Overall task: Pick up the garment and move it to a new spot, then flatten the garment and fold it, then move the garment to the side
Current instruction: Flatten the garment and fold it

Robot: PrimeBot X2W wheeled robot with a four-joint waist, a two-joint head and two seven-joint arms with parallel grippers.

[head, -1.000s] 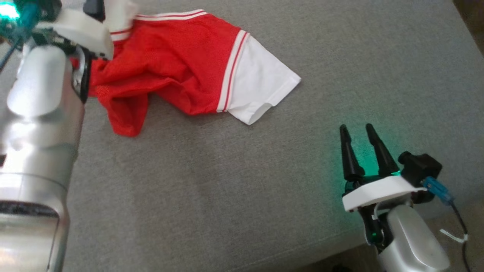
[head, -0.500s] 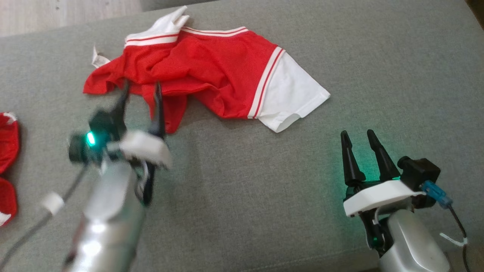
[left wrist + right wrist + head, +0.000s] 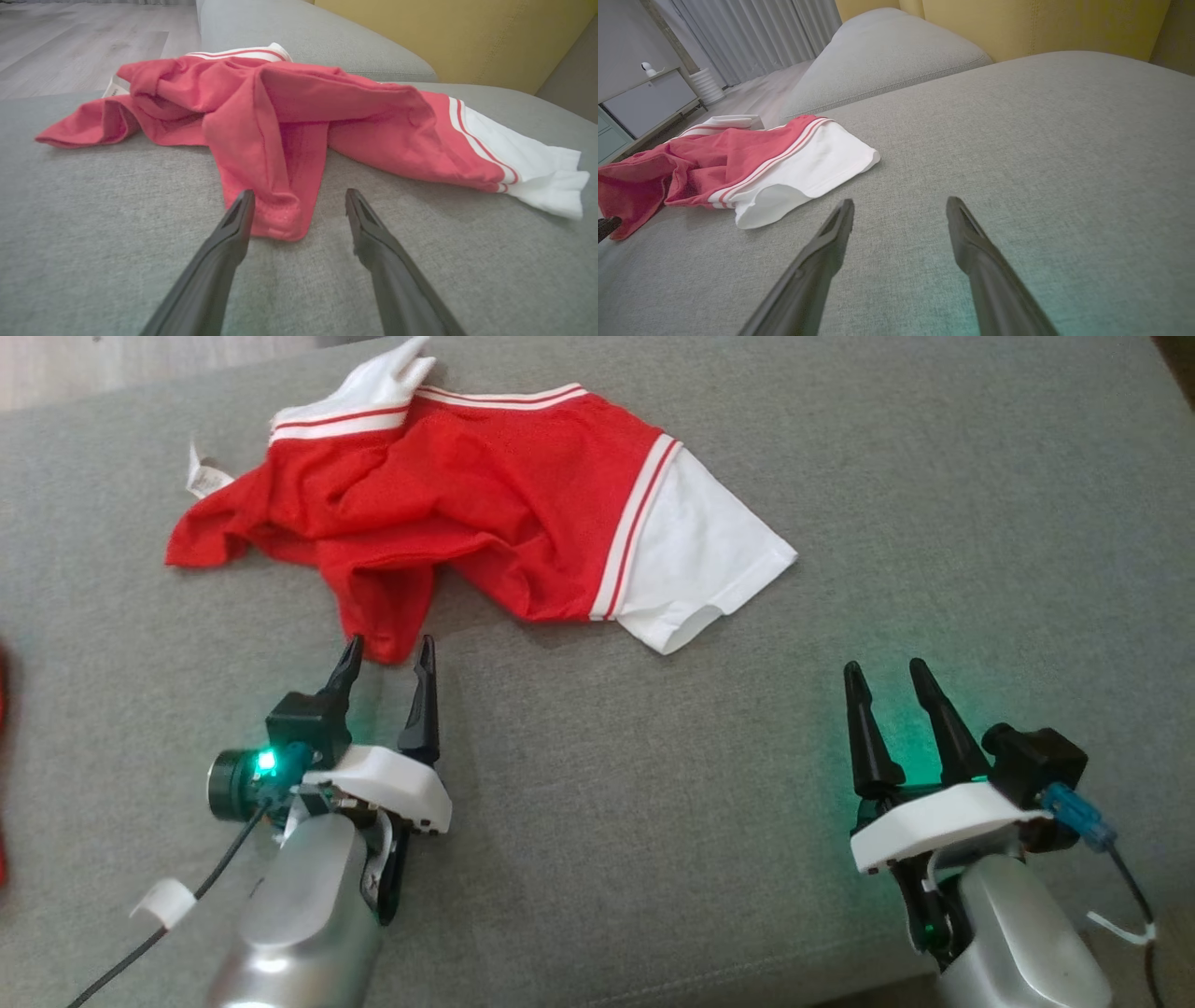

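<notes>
I expect the garment's red body (image 3: 482, 482) to open out into a long, flat panel when I pull its corner, because it lies bunched up in loose folds (image 3: 364, 547).
The garment (image 3: 467, 513) is a red shirt with white sleeves and red-striped white trim, lying crumpled on the grey sofa cushion (image 3: 653, 821). Its white sleeve (image 3: 700, 560) points right; a red flap (image 3: 383, 616) hangs toward me. My left gripper (image 3: 390, 651) is open, its fingertips at that flap, the flap's end between them. The flap's hem (image 3: 280, 219) lies between my left gripper's fingers (image 3: 299, 196) in the left wrist view. My right gripper (image 3: 887, 674) rests open at the lower right, well clear of the garment (image 3: 714, 168). Both fingers of my right gripper (image 3: 900, 205) frame bare cushion.
Another red cloth (image 3: 4, 747) peeks in at the left edge. Wooden floor (image 3: 93, 364) lies past the cushion's far left edge. A second grey cushion (image 3: 887, 60) and a yellow backrest (image 3: 1041, 23) stand behind. A cabinet (image 3: 649, 102) and curtains (image 3: 752, 32) are across the room.
My left arm has drawn back from the garment's left side toward me and now sits below the red flap, open. The garment lies released. The head camera has shifted. The right arm is still.
</notes>
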